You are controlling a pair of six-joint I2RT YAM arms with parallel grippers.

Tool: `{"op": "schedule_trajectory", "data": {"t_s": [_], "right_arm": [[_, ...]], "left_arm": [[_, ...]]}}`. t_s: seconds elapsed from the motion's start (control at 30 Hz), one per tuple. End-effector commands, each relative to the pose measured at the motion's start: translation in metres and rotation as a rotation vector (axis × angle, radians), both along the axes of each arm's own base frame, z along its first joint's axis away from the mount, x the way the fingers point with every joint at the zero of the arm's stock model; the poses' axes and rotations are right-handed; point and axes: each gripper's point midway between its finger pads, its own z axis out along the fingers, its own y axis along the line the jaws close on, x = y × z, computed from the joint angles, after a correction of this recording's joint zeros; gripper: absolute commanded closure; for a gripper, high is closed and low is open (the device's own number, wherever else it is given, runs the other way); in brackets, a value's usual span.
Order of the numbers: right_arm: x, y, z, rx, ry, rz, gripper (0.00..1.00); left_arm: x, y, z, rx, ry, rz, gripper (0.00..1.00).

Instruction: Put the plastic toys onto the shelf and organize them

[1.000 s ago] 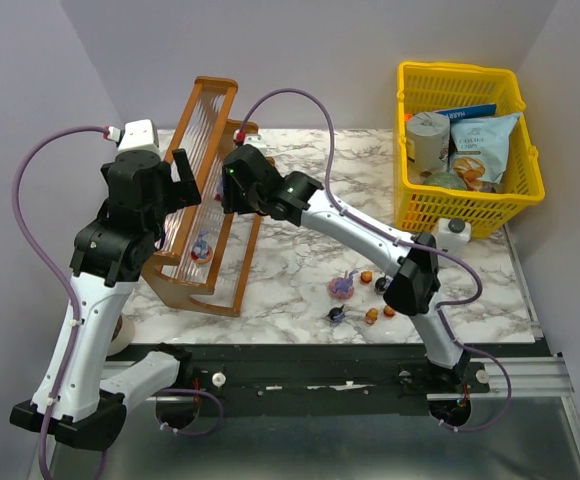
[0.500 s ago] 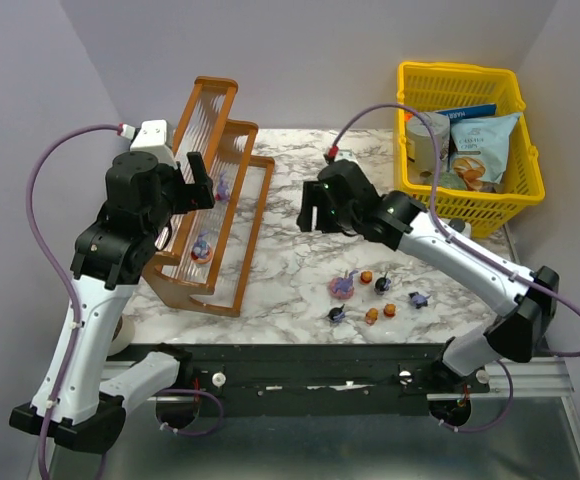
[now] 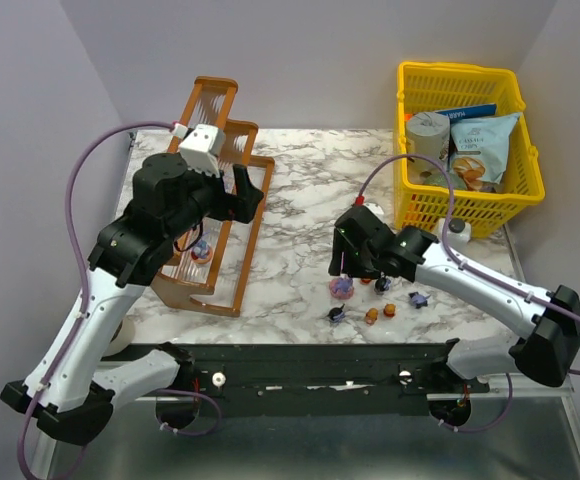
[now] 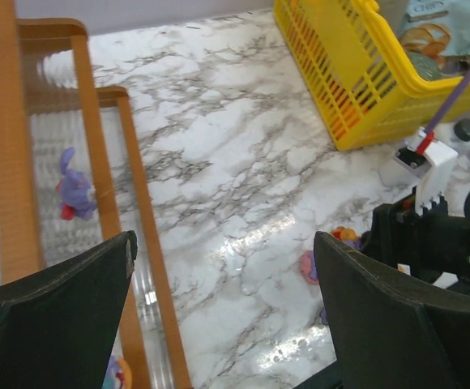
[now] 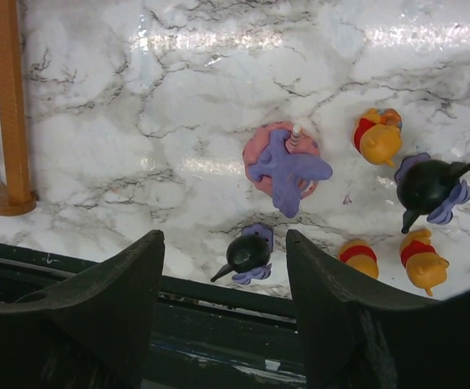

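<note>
My right gripper should back off, as it blocks the way to the pink-purple toy (image 3: 342,288), and my left gripper, closer to the shelf (image 3: 236,145), should take the toy there.
The shelf (image 3: 208,298), a stepped wooden rack with clear ribbed tiers, stands at the left. One purple toy (image 4: 74,188) stands on a middle tier and another toy (image 3: 200,250) on the same tier. Several loose toys lie near the front edge: a pink-purple one (image 5: 288,166), two dark ones (image 5: 247,255) (image 5: 425,186) and three orange ones (image 5: 378,139). My right gripper (image 5: 224,243) is open and empty, hovering well above the table near the pink-purple toy; it also shows in the top view (image 3: 350,268). My left gripper (image 4: 223,243) is open and empty, above the shelf's right rail (image 3: 242,195).
A yellow mesh basket (image 3: 410,205) with a can and snack packets stands at the back right. A white bottle with a black cap (image 3: 453,232) stands in front of it. The table's front edge (image 5: 219,296) lies nearer than the right gripper's fingers.
My right gripper left the shelf and swung right and nearer, to above the loose toys; a purple toy stayed on the middle tier. My left gripper swung right over the shelf.
</note>
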Motion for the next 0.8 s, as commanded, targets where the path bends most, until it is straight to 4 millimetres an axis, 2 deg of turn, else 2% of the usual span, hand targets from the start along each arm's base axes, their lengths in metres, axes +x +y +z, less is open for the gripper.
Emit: {"op": "schedule_trajectory", "data": {"t_s": [0.0, 0.13, 0.17, 0.23, 0.27, 0.3, 0.37, 0.4, 0.43, 0.5, 0.53, 0.6, 0.63, 0.77], "right_arm": [[-0.004, -0.022, 0.001, 0.007, -0.005, -0.124, 0.32], [-0.001, -0.046, 0.014, 0.018, -0.043, -0.2, 0.32], [-0.001, -0.054, 0.014, 0.013, -0.046, -0.219, 0.32], [0.0, -0.077, 0.019, 0.003, -0.06, -0.281, 0.32], [0.0, -0.085, 0.019, -0.004, -0.061, -0.299, 0.32], [0.0, -0.099, 0.018, -0.026, -0.059, -0.337, 0.32], [-0.002, -0.113, 0.025, -0.033, -0.083, -0.37, 0.32], [-0.003, -0.123, 0.027, -0.058, -0.093, -0.392, 0.31], [-0.001, -0.13, 0.031, -0.061, -0.107, -0.416, 0.3], [-0.001, -0.141, 0.039, -0.065, -0.132, -0.439, 0.3], [0.0, -0.146, 0.043, -0.066, -0.142, -0.451, 0.29], [-0.001, -0.154, 0.051, -0.063, -0.161, -0.47, 0.29], [0.0, -0.158, 0.053, -0.066, -0.169, -0.48, 0.28], [-0.003, -0.172, 0.061, -0.07, -0.192, -0.503, 0.28]], "left_arm": [[-0.01, -0.038, -0.011, -0.001, 0.022, -0.127, 0.01], [-0.029, -0.075, -0.028, 0.012, 0.036, -0.246, 0.01], [-0.042, -0.09, -0.044, 0.03, 0.058, -0.305, 0.01], [-0.051, -0.11, -0.056, 0.029, 0.051, -0.368, 0.03], [-0.065, -0.125, -0.074, 0.055, 0.071, -0.422, 0.04], [-0.067, -0.133, -0.079, 0.064, 0.061, -0.44, 0.07], [-0.073, -0.149, -0.108, 0.121, 0.098, -0.475, 0.13], [-0.082, -0.16, -0.115, 0.138, 0.099, -0.516, 0.18], [-0.078, -0.166, -0.132, 0.189, 0.118, -0.508, 0.21], [-0.081, -0.177, -0.147, 0.239, 0.125, -0.522, 0.28], [-0.079, -0.184, -0.162, 0.277, 0.146, -0.523, 0.29], [-0.076, -0.193, -0.171, 0.304, 0.144, -0.526, 0.31], [-0.075, -0.199, -0.184, 0.331, 0.162, -0.533, 0.32], [-0.079, -0.221, -0.202, 0.359, 0.177, -0.591, 0.35]]}}
